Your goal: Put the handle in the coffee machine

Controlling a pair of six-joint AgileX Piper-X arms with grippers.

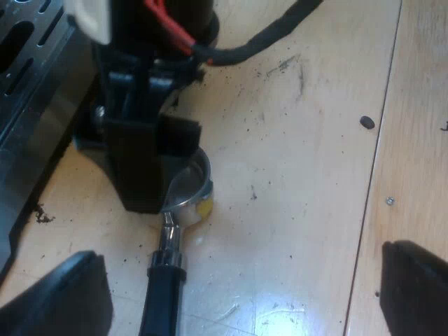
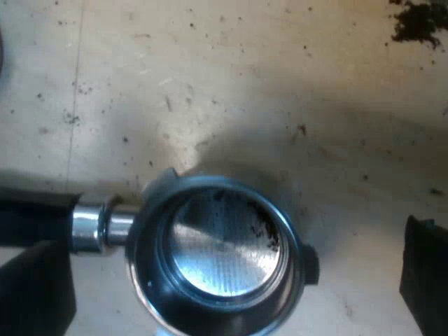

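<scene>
The coffee specks (image 2: 267, 227) are bunched up against the basket's inner edge (image 2: 281, 241). The specks should stay there and move along with the basket when I lift it.
The metal holder (image 1: 197, 180) lies on the wooden table, basket up, close to the machine's base, its dark handle (image 1: 162, 294) reaching toward my left gripper (image 1: 241, 294). That gripper is open, hanging above the table with nothing between its fingers. My right gripper (image 1: 150, 175) has come straight down over the basket. In the right wrist view the holder's basket (image 2: 224, 245) is bare metal with a few coffee specks. My right gripper (image 2: 231, 280) is open, one finger over the handle's neck and the other beyond the basket's far rim.
The espresso machine's dark drip grate (image 1: 28, 56) and steel base stand just beside the holder. Coffee grounds (image 2: 420, 21) are scattered over the wooden table (image 1: 308, 175). A small dark speck (image 1: 367, 122) lies near a board seam.
</scene>
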